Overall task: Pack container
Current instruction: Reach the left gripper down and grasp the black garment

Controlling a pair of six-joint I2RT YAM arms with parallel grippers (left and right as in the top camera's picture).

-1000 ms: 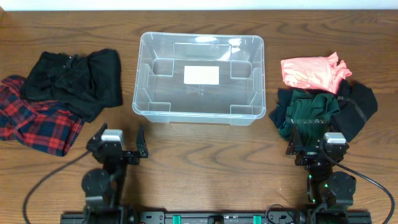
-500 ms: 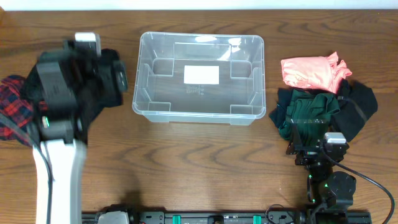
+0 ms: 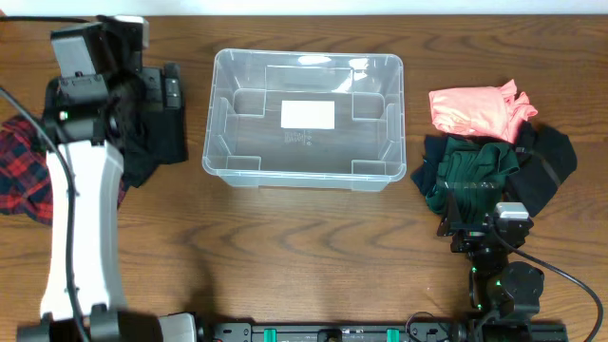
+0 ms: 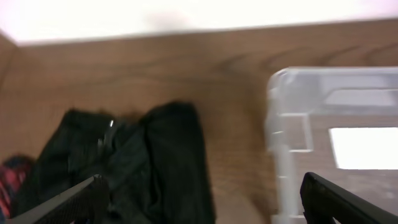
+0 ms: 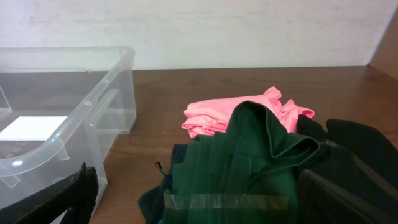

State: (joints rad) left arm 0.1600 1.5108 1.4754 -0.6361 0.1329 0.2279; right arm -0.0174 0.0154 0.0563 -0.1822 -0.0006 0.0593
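Note:
My left gripper should now move down with the black garment's edge between its open fingers, clear of the container, and close on that edge.
The clear container stands empty at the table's middle back, a white label on its base. My left gripper is open and hovers over the black garment, just left of the container. In the left wrist view the left gripper spans that black garment and the container's left wall. My right gripper rests open near the front edge. In the right wrist view the right gripper has a dark green garment lying between its open jaws, not gripped.
A red plaid garment lies at the far left, partly under the left arm. A pink garment and a black one lie right of the container, beside the green garment.
My left arm rose from its rest near the front edge and reached toward the back, over the black garment. Its gripper stayed open. The right arm did not move.

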